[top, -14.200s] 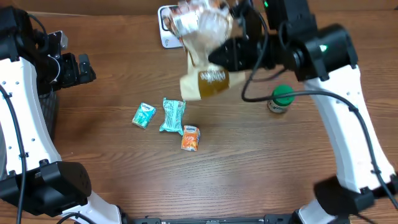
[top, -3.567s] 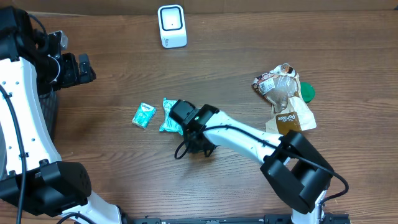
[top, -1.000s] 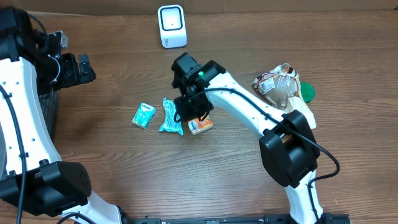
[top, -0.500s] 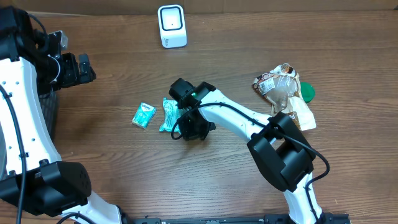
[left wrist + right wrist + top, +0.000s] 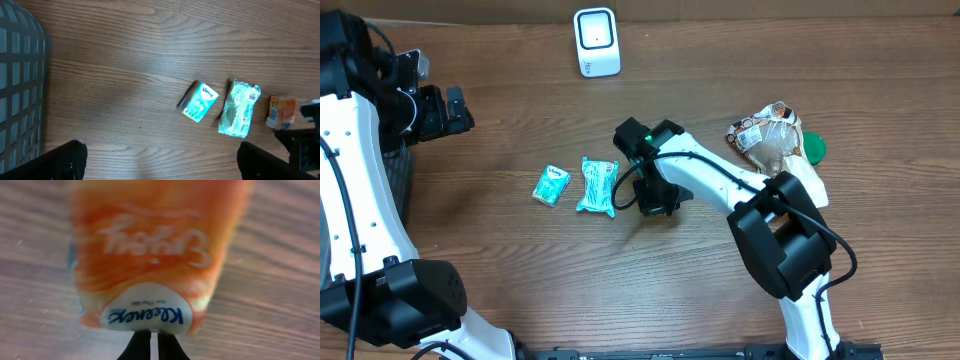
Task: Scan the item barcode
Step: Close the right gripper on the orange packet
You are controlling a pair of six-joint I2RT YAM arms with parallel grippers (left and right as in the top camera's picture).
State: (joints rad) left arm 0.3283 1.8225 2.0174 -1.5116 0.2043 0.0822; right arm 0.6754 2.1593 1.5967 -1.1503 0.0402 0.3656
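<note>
The closed fingers of my right gripper meet at the white label's edge (image 5: 156, 329) on the orange pack, so next I open them and grip the pack's end (image 5: 150, 311) deeper before I lift the pack.
An orange Kleenex tissue pack (image 5: 150, 255) fills the right wrist view, blurred, its white label end nearest the camera. My right gripper (image 5: 154, 342) is shut, its two black tips meeting on the pack's near edge. From overhead the right gripper (image 5: 655, 198) points down at mid-table and hides the pack. The left wrist view shows the orange pack (image 5: 281, 111) just right of a green packet (image 5: 239, 108). The white scanner (image 5: 597, 42) stands at the table's back edge. My left gripper (image 5: 160, 150) is wide open over bare wood at the left (image 5: 445, 110).
A teal tissue pack (image 5: 551, 185) and the green packet (image 5: 597, 187) lie left of the right gripper. A crumpled snack bag (image 5: 775, 150) and a green lid (image 5: 811, 147) sit at the right. A dark mesh basket (image 5: 20, 90) stands at the far left.
The right gripper has shifted right, away from the green packet, and closed the last bit. The orange pack, visible beneath it a second ago, is now hidden overhead. The left arm is unmoved.
</note>
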